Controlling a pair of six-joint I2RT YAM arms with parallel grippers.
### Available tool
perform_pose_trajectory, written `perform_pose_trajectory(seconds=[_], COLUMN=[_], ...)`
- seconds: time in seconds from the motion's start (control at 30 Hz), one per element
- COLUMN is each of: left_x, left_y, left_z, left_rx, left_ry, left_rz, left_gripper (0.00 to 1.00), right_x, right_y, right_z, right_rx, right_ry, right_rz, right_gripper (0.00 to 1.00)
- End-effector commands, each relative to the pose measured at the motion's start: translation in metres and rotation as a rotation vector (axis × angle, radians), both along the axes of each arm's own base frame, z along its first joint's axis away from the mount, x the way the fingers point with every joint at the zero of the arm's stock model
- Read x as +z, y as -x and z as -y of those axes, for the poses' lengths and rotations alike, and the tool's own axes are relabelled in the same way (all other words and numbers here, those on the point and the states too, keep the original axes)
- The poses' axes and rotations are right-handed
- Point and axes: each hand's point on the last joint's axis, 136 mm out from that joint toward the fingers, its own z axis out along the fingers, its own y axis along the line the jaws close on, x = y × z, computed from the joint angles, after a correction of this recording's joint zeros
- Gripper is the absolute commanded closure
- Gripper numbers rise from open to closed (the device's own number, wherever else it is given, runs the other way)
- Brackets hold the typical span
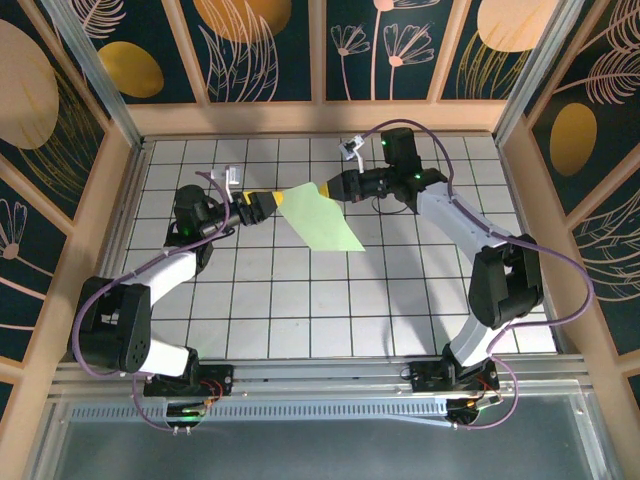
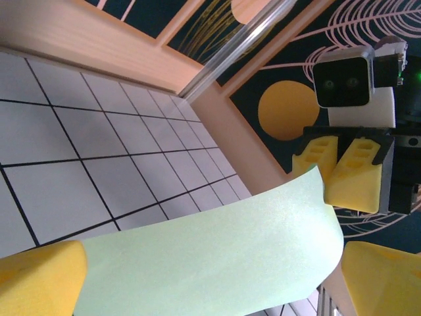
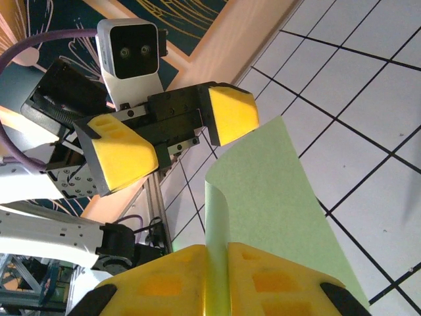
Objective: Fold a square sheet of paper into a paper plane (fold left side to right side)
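The paper is hanging at a slant with its corner [image 1: 284,193] at my open left gripper, so next my left gripper moves back in and pinches the paper's edge [image 1: 297,222] close to its middle.
The square sheet of paper [image 1: 322,220] is pale green and hangs curved above the tiles between the two arms, its far corner raised. My right gripper [image 1: 327,188] is shut on that corner; in the right wrist view the sheet [image 3: 270,191] runs pinched between the yellow pads of my right gripper [image 3: 227,280]. My left gripper [image 1: 280,199] is open wide at the sheet's left edge. In the left wrist view the sheet [image 2: 217,253] passes untouched across my left gripper [image 2: 217,283], whose fingers [image 2: 39,280] stand far apart. There too, the right gripper [image 2: 332,168] grips the corner.
White grid tiles [image 1: 300,300] cover the table, fenced by a wooden rim [image 1: 320,117] and patterned walls. An aluminium rail [image 1: 300,375] runs along the near edge by both arm bases. Free tiles lie in front of the sheet.
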Motion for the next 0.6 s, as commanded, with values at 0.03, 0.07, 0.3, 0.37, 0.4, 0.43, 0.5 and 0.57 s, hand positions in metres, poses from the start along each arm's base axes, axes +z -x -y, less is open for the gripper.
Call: perform_pose_trajectory(seconds=[0.03, 0.07, 0.3, 0.37, 0.4, 0.43, 0.5, 0.57], left_x=[0.011, 0.01, 0.001, -0.001, -0.001, -0.002, -0.003, -0.003], left_y=[-0.002, -0.003, -0.008, -0.007, -0.007, -0.006, -0.003, 0.0], left_z=[-0.007, -0.01, -0.032, -0.033, -0.032, -0.031, -0.027, -0.023], left_rx=[0.059, 0.08, 0.236, 0.243, 0.239, 0.232, 0.204, 0.174], left_ry=[-0.018, -0.023, -0.049, -0.035, -0.022, -0.009, 0.03, 0.062], left_rz=[0.048, 0.047, 0.023, 0.016, 0.014, 0.011, 0.008, 0.01], left_gripper=[0.02, 0.01, 0.01, 0.01, 0.01, 0.01, 0.01, 0.01], right_x=[0.002, 0.001, 0.008, 0.013, 0.016, 0.019, 0.025, 0.031], right_y=[-0.006, -0.008, -0.011, -0.01, -0.01, -0.01, -0.009, -0.008], right_z=[0.004, 0.005, 0.012, 0.012, 0.013, 0.012, 0.013, 0.013], right_rx=[-0.031, -0.039, -0.065, -0.066, -0.067, -0.066, -0.069, -0.074], right_ry=[0.002, 0.005, -0.004, -0.011, -0.014, -0.017, -0.026, -0.037], right_rz=[0.002, -0.003, -0.011, -0.006, -0.004, -0.003, 0.0, -0.002], right_gripper=[0.84, 0.85, 0.87, 0.87, 0.87, 0.87, 0.87, 0.87])
